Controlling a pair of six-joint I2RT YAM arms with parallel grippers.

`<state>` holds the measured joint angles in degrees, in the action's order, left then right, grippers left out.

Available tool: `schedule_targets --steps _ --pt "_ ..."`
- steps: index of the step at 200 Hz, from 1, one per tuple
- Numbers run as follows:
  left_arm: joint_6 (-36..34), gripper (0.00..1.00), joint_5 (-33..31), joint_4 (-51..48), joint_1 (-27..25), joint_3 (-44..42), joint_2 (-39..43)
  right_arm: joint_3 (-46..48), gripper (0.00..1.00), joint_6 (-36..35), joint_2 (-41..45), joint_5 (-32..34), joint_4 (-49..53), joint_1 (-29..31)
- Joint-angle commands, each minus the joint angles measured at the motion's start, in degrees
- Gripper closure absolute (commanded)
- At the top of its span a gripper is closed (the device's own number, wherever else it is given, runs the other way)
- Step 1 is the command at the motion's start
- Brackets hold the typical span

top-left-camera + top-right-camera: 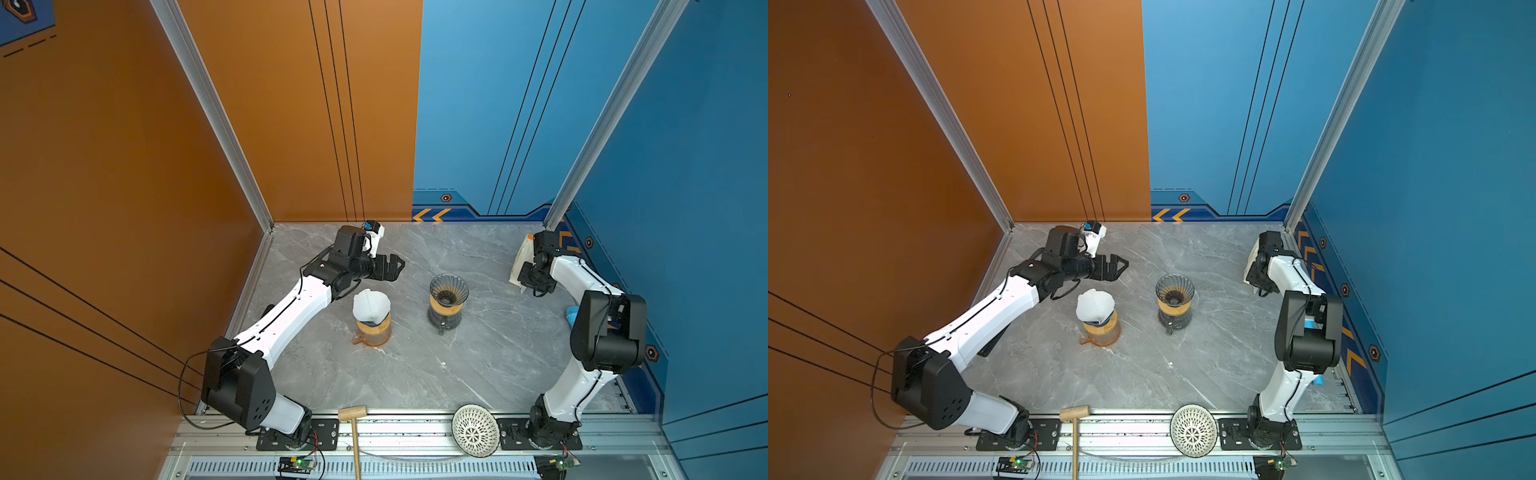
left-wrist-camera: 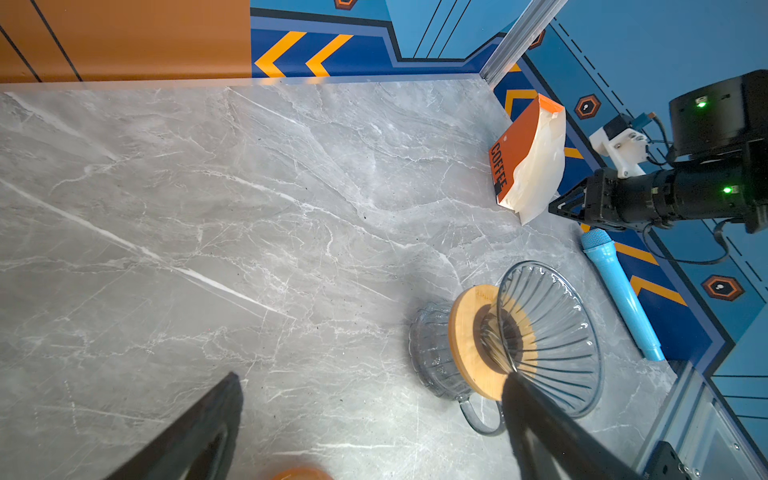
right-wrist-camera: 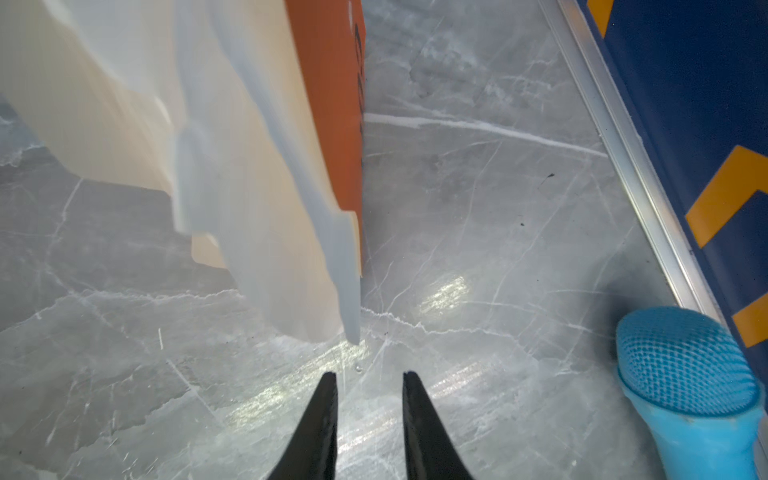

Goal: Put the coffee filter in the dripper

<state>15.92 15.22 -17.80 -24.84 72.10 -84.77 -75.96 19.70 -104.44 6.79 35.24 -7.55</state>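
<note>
Next, my right gripper reaches farther in with open fingers before pinching the filter's loose edge (image 3: 340, 276), as the pale filter's lower corner (image 3: 350, 329) is just ahead of them.
An empty ribbed glass dripper (image 1: 449, 289) (image 1: 1175, 287) (image 2: 548, 336) with a wooden collar stands on a dark glass server mid-table. To its left, a white coffee filter (image 1: 371, 307) (image 1: 1095, 306) sits in the cone of an amber server. An orange pack of pale filters (image 1: 521, 264) (image 2: 530, 162) (image 3: 257, 166) leans by the far right corner. My right gripper (image 1: 528, 282) (image 3: 370, 375) is narrowly open with nothing between its fingertips, just short of the pack's lower corner. My left gripper (image 1: 392, 266) (image 2: 370, 377) hovers wide open behind the amber server, holding nothing.
A blue toy microphone (image 2: 619, 291) (image 3: 685, 365) lies along the right wall near my right arm. A wooden mallet (image 1: 353, 419) and a white lattice bowl (image 1: 475, 430) rest on the front rail. Walls close in on three sides.
</note>
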Motion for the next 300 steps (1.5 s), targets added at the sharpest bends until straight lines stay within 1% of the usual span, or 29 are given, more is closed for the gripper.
schedule_targets --steps 1,27,55,118,147,182,234,300 --pt "0.2 0.02 0.3 -1.6 -0.5 1.3 0.0 -2.4 0.75 0.0 -0.8 1.8 -1.0 -0.4" --pt "0.2 0.02 0.3 -1.6 -0.6 1.5 -0.2 -3.3 0.76 -0.1 -1.7 2.1 -1.7 -0.4" --pt "0.2 0.02 0.4 -1.7 -0.6 1.5 -0.4 -4.7 0.81 -0.1 -2.9 2.1 -1.7 -0.4" --pt "0.1 0.02 0.0 -2.1 -0.5 1.7 -0.2 -5.1 0.84 0.7 -4.1 2.5 -1.6 -0.4" --pt "0.0 0.02 -0.1 -2.2 -0.6 1.7 -0.2 -5.1 0.9 0.9 -4.0 2.5 -1.7 -0.3" --pt "0.0 0.02 0.0 -2.1 -0.6 1.9 -0.3 -5.1 1.0 0.5 -3.6 3.2 -1.6 -0.4" --pt "0.0 0.02 0.2 -2.2 -0.5 2.1 -0.5 -4.3 1.0 0.1 -0.9 2.1 -0.2 -0.3" --pt "-0.1 0.02 0.4 -2.1 -0.7 2.2 -0.5 -1.9 1.0 -0.1 3.6 -1.3 2.5 -0.3"
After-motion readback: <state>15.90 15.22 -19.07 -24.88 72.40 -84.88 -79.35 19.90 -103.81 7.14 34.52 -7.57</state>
